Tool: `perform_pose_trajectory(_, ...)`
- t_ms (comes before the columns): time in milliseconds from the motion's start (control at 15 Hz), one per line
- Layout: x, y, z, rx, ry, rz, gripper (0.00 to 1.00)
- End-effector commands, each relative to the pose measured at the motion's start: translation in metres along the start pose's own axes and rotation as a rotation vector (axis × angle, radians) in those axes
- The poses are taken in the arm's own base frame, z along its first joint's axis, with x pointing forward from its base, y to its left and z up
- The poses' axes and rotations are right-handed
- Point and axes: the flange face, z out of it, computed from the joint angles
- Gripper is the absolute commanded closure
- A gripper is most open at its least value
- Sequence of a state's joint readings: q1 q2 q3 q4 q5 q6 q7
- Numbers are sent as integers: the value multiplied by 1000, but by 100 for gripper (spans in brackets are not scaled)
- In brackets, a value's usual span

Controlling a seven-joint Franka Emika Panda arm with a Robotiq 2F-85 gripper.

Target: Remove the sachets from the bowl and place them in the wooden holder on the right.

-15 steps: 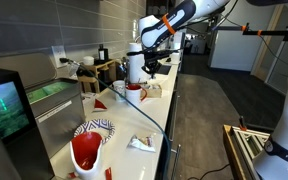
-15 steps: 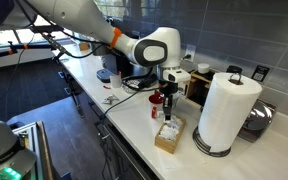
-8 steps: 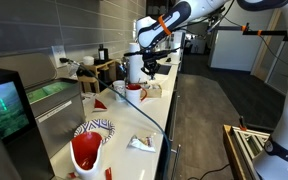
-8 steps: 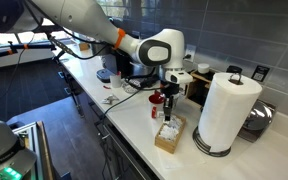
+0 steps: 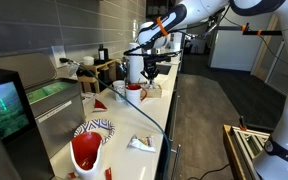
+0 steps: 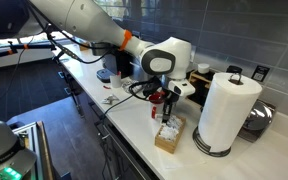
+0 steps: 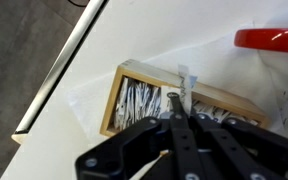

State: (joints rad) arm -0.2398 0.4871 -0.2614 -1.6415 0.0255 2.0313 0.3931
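Observation:
My gripper should keep turning and going down until it meets the sachets inside [image 7: 139,103], because the white sachet's loose end [image 7: 185,85] sticks out over the open wooden holder.
The zigzag-striped bowl [image 5: 95,127] sits near the front of the counter in an exterior view, far from the arm. The pale wooden holder [image 6: 169,135] stands next to the paper towel roll. In the wrist view the holder [image 7: 124,78] has several sachets [image 7: 139,104] in it. My gripper [image 6: 167,108] hovers just above the holder, also seen in an exterior view [image 5: 151,72]. In the wrist view my gripper [image 7: 178,98] is shut on a white sachet [image 7: 185,76] that sticks out past the fingertips over the holder.
A white cup with red inside [image 5: 87,152] stands beside the bowl. Loose sachets [image 5: 139,144] lie on the counter. A paper towel roll [image 6: 222,112] stands close to the holder. A red object [image 7: 269,38] lies beyond the holder. The counter edge [image 7: 64,70] runs along one side.
The wrist has shifted slightly and come down a little over the wooden holder, with the sachet still held. Nothing else has moved.

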Motion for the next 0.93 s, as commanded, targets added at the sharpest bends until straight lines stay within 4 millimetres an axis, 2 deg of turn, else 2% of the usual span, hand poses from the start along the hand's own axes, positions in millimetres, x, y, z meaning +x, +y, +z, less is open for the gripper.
perform_pose_trajectory(0, 13, 2, 13, 62, -56, 0, 99)
perform_pose_trajectory(267, 22, 2, 20, 65, -37, 35, 99)
perform_pose_trajectory(867, 40, -11, 25, 37, 31, 159, 99)
